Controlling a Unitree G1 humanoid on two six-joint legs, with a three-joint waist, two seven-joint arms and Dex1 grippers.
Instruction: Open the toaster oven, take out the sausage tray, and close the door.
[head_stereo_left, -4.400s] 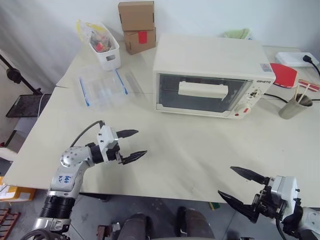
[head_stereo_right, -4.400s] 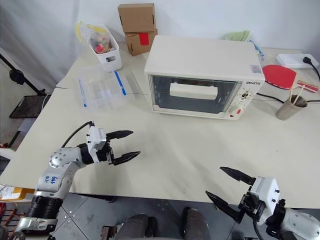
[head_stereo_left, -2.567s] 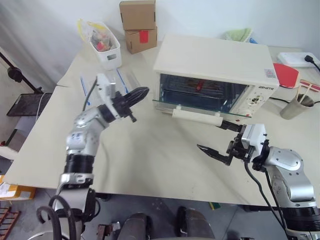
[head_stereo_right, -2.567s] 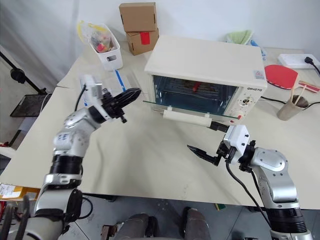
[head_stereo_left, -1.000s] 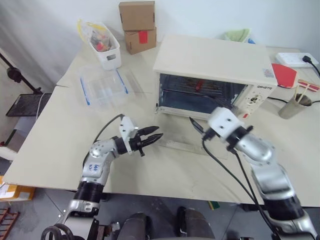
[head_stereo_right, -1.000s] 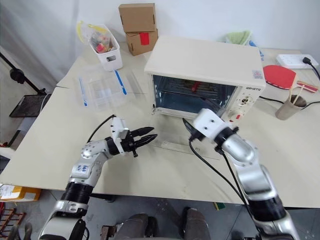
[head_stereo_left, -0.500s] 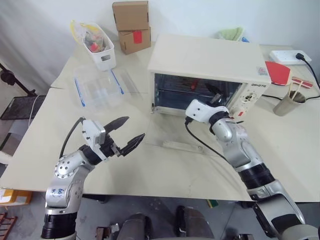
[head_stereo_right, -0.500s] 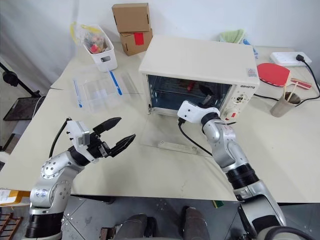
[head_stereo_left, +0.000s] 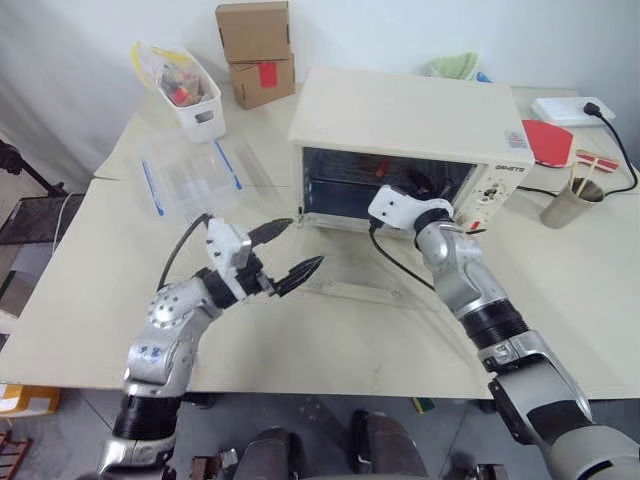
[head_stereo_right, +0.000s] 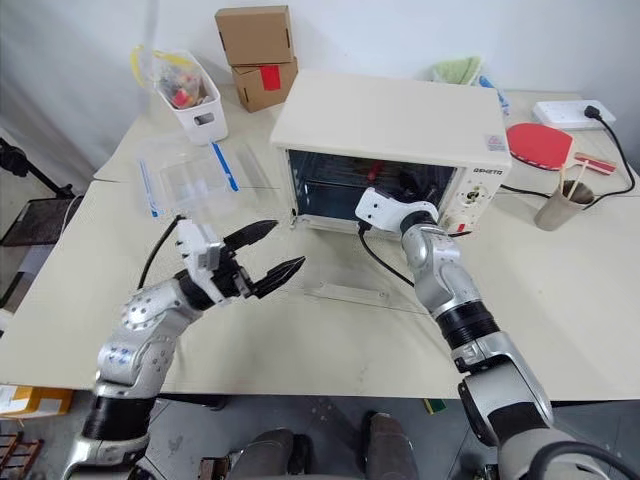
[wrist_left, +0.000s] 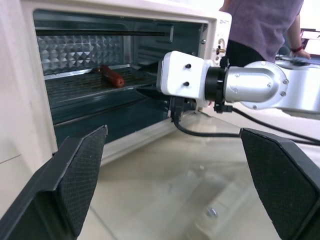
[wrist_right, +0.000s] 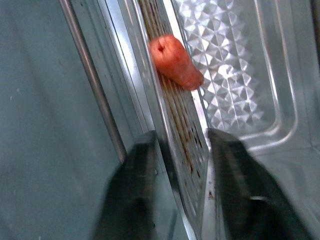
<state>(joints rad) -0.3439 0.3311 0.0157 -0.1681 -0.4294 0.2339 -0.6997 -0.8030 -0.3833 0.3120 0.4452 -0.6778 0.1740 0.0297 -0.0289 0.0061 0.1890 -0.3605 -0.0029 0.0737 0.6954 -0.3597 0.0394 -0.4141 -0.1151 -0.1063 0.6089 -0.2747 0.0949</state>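
The round red sausage is loose on the sausage tray, so it will move toward the tray's far rim when I carry the tray.
The cream-white toaster oven stands at the back of the table. Its glass door lies open, flat on the tabletop. Inside, the silver sausage tray rests on the rack with one red sausage on it. My right gripper reaches into the oven mouth, and its two fingers stand apart on either side of the tray's front rim. My left gripper hovers open over the table by the door's left corner, holding nothing. The left wrist view shows the sausage and my right hand in front of it.
At the back left are a white bin, cardboard boxes and a clear plastic container. Right of the oven are a red paddle and a cup. A person stands beyond the table.
The right gripper has pushed deeper into the oven and its fingers are still open around the tray's rim. The left gripper has opened wide and risen a little beside the door.
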